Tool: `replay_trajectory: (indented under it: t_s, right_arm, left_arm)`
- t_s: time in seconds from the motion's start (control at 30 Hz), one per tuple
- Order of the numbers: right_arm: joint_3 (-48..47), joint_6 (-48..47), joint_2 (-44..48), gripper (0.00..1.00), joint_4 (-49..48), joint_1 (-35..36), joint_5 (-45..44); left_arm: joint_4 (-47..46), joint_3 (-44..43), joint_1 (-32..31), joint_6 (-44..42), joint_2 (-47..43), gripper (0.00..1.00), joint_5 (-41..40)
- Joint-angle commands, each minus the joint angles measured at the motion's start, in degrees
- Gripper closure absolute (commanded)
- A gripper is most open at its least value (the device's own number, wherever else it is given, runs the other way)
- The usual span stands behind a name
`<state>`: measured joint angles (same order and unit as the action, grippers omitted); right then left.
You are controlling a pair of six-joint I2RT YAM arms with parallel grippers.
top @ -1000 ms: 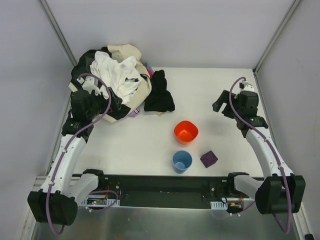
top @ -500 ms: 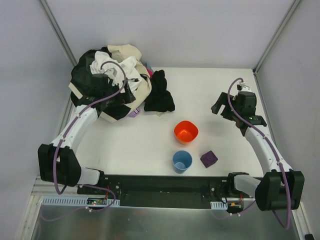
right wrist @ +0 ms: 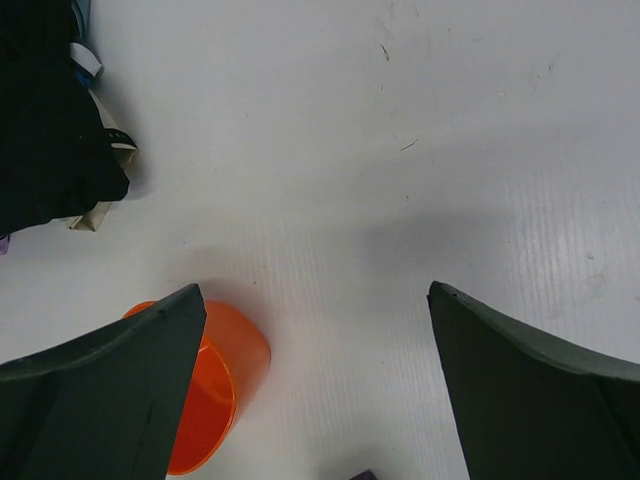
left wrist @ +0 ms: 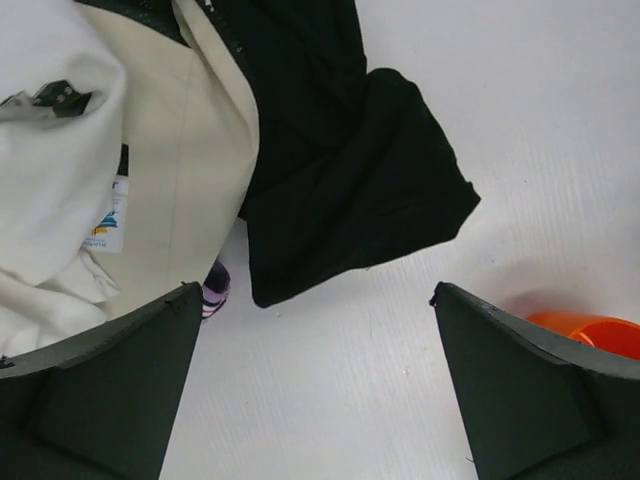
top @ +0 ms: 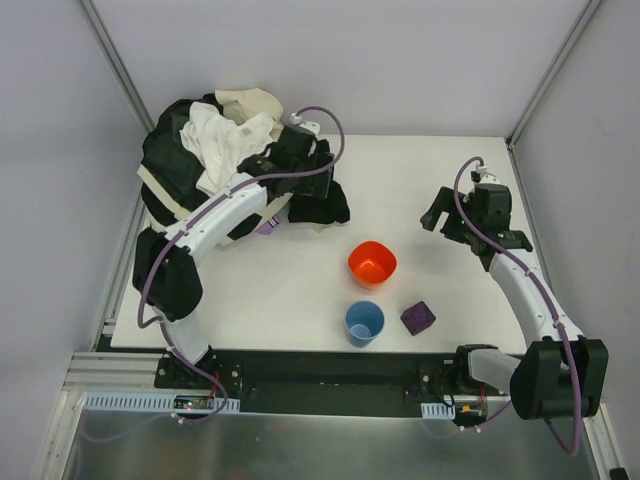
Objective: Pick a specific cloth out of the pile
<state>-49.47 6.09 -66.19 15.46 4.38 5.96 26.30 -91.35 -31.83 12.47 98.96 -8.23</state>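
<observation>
I am going to pull the black garment [top: 321, 206] back, and I should expect more coloured cloths hidden under the pile, because a light-purple bit [top: 268, 226] pokes out from there.
The pile [top: 215, 150] of black, white and cream garments lies at the table's back left corner. A small light-purple bit of fabric [top: 265, 226] [left wrist: 215, 289] pokes out from under its front edge; the rest of that cloth is hidden. My left gripper [top: 315, 182] [left wrist: 315, 290] hovers open over a black garment [top: 322, 200] [left wrist: 340, 180] at the pile's right side, with nothing between its fingers. My right gripper [top: 442, 210] [right wrist: 315, 290] stands open above bare table at the right, far from the pile.
An orange bowl [top: 372, 263] [left wrist: 590, 332] [right wrist: 215, 390] sits mid-table. A blue cup [top: 364, 322] and a dark purple block [top: 417, 317] stand nearer the front edge. Grey walls close in the back and sides.
My left arm has swung from the pile's left side across it to the right, ending over the black garment, jaws still open. The right arm has barely moved.
</observation>
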Motion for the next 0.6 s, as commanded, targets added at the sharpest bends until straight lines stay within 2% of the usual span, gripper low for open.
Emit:
replay_trajectory:
  t_s: [0.0,0.13,0.37,0.57]
  right_arm:
    - [-0.6,-1.0,0.4,0.04,0.7,0.3,0.7]
    - [-0.6,-1.2,0.3,0.04,0.9,0.1,0.5]
    - [-0.8,-1.5,-0.6,0.04,1.0,0.1,0.6]
    - [-1.2,-1.3,-1.8,0.05,0.9,0.1,1.1]
  left_arm:
    - [5.1,-7.2,-4.6,-5.5,5.5,0.01,-12.7]
    - [7.7,-12.6,-5.9,-5.6,10.7,0.01,-15.3]
    - [9.5,-16.3,-5.9,-6.2,15.4,0.01,-18.3]
    - [10.4,-18.2,-5.9,-7.6,20.0,0.01,-16.0]
